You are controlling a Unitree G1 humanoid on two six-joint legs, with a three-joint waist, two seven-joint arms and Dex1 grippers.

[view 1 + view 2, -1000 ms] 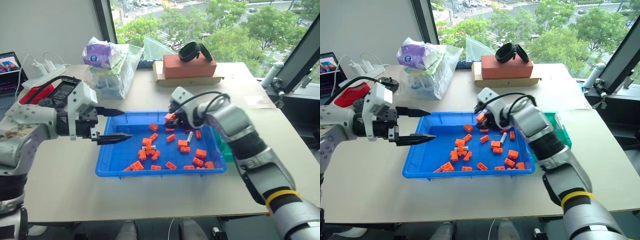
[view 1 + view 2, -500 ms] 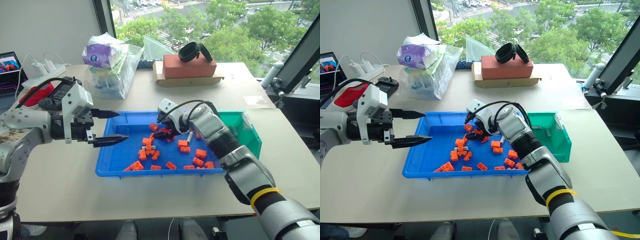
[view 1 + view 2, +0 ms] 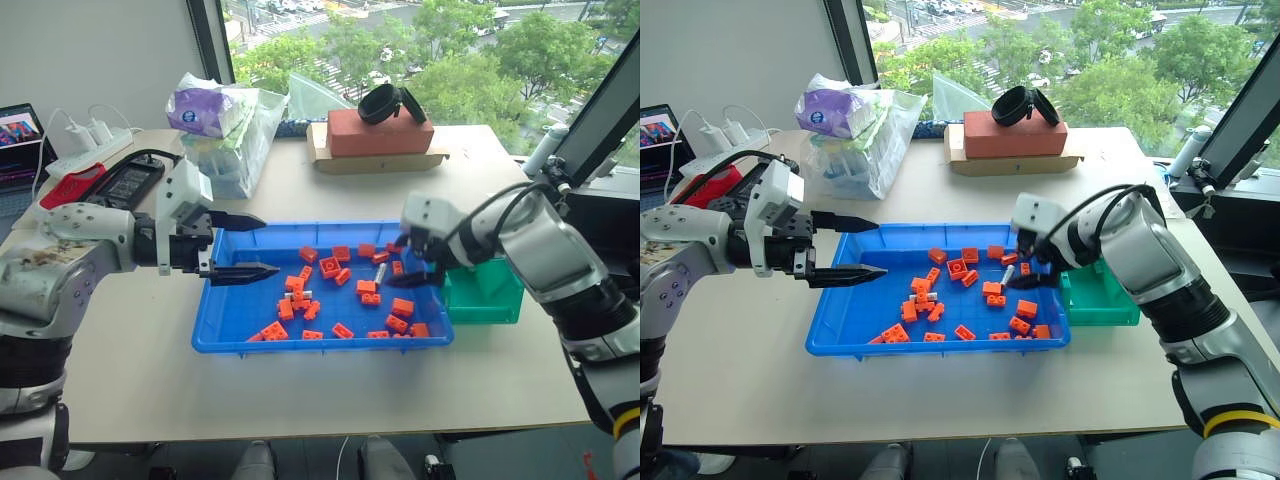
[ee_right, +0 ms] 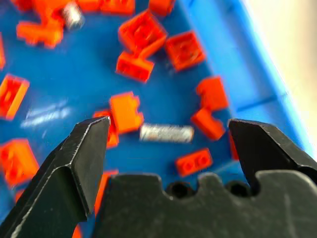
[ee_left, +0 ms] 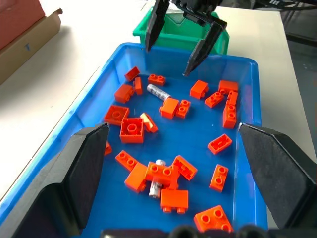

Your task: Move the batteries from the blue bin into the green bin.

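Note:
My right gripper should keep turning and going down until its fingers are on either side of the battery point(image 3: 380, 273) near the green bin, as both long sides point(image 4: 166, 133) are free of bricks.
The blue bin point(image 3: 230, 340) lies mid-table, strewn with orange bricks point(image 3: 402, 307). One of the batteries point(image 5: 157, 91), a slim grey cylinder, lies bare near the bin's right end. Another battery point(image 5: 156, 186) is half buried under bricks toward the middle. The green bin point(image 3: 485, 295) stands against the blue bin's right side. My right gripper point(image 3: 415, 266) hangs open over the blue bin's right end, and the bare battery point(image 4: 166, 133) lies below, between its fingers. My left gripper point(image 3: 268, 244) is open and empty, level above the bin's left end.
At the back of the table stand plastic bags point(image 3: 215, 130) and a red-brown block on cardboard point(image 3: 380, 135) with a black strap on top. A power strip and a charger point(image 3: 120, 180) lie at the far left. The green bin sits near the table's right edge.
My right gripper opened wide, reached left over the bin's middle, then swung back to its right end by the green bin. My left gripper edged slightly right.

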